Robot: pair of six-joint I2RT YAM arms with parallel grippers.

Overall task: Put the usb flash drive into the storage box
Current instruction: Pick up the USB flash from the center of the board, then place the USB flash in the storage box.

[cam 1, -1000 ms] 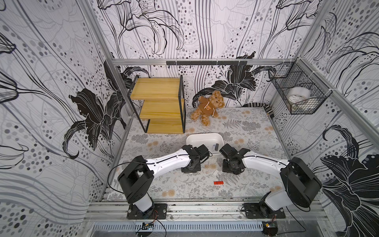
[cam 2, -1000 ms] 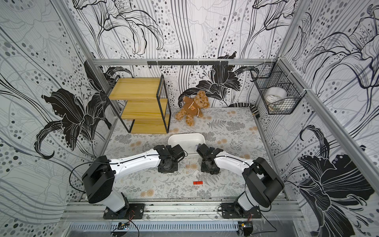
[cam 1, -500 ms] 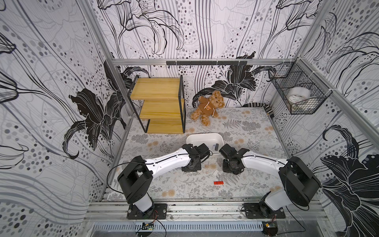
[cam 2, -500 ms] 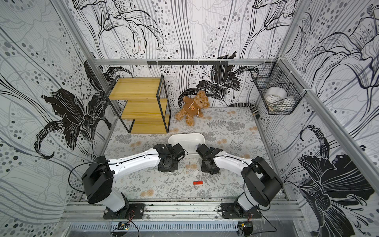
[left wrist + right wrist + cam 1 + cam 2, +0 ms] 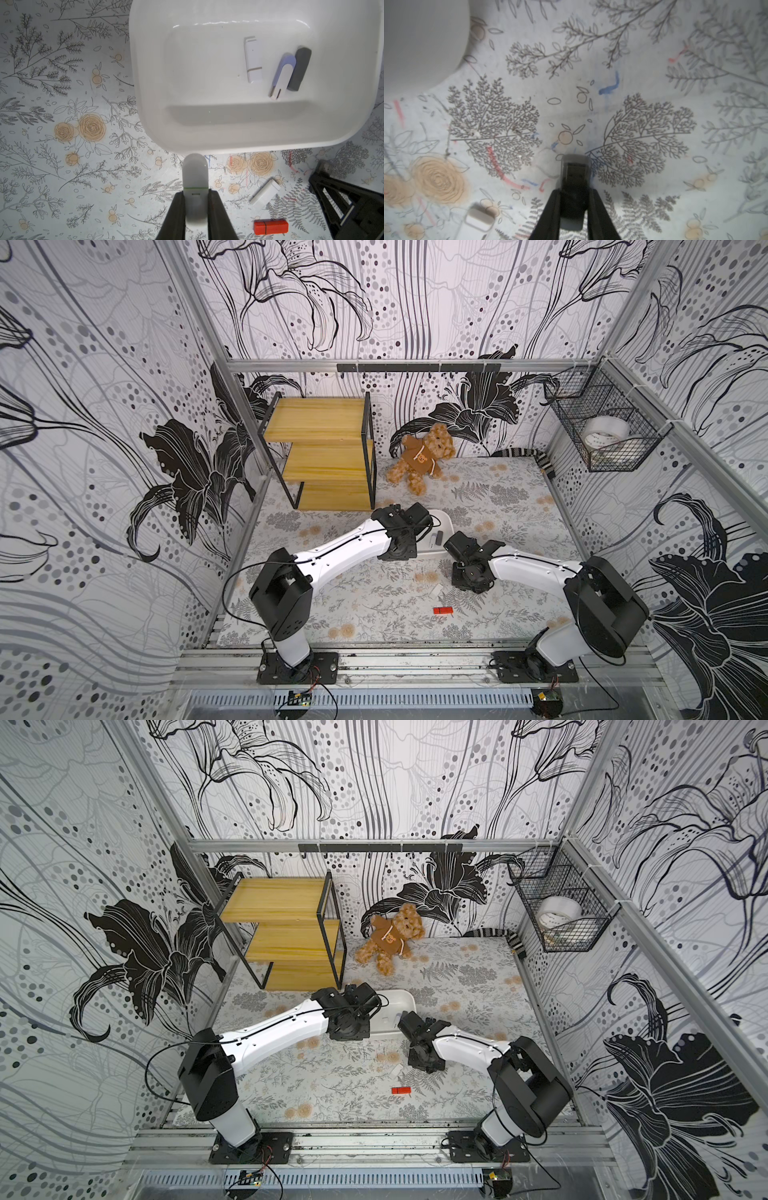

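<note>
The empty part (image 5: 204, 70) of the storage box's bottom is straight in front of the green-lined usb flash drive, so my left gripper keeps going over the storage box's near side (image 5: 236, 138) and lets go low there.
The storage box (image 5: 239, 141) is a shallow white tub; in the top views it shows as the storage box (image 5: 444, 523) between both wrists. Inside lie a white drive (image 5: 252, 60), a lavender one (image 5: 283, 74) and a dark grey one (image 5: 300, 69). My left gripper (image 5: 195, 193) is shut on a white usb flash drive (image 5: 195, 170) with a green line, just outside the box's near wall. My right gripper (image 5: 575, 192) is shut on a dark usb flash drive (image 5: 575, 170) low over the mat, beside the box corner (image 5: 421, 37).
A loose white drive (image 5: 436, 590) and a red drive (image 5: 443, 610) lie on the floral mat in front of the right wrist (image 5: 471, 572). A wooden shelf (image 5: 328, 456), a teddy bear (image 5: 422, 462) and a wire basket (image 5: 602, 435) stand at the back.
My right gripper's jaws have closed in on the dark drive. The left arm has risen and moved forward, the right arm stays almost where it was, and the left gripper keeps its hold on the white drive.
</note>
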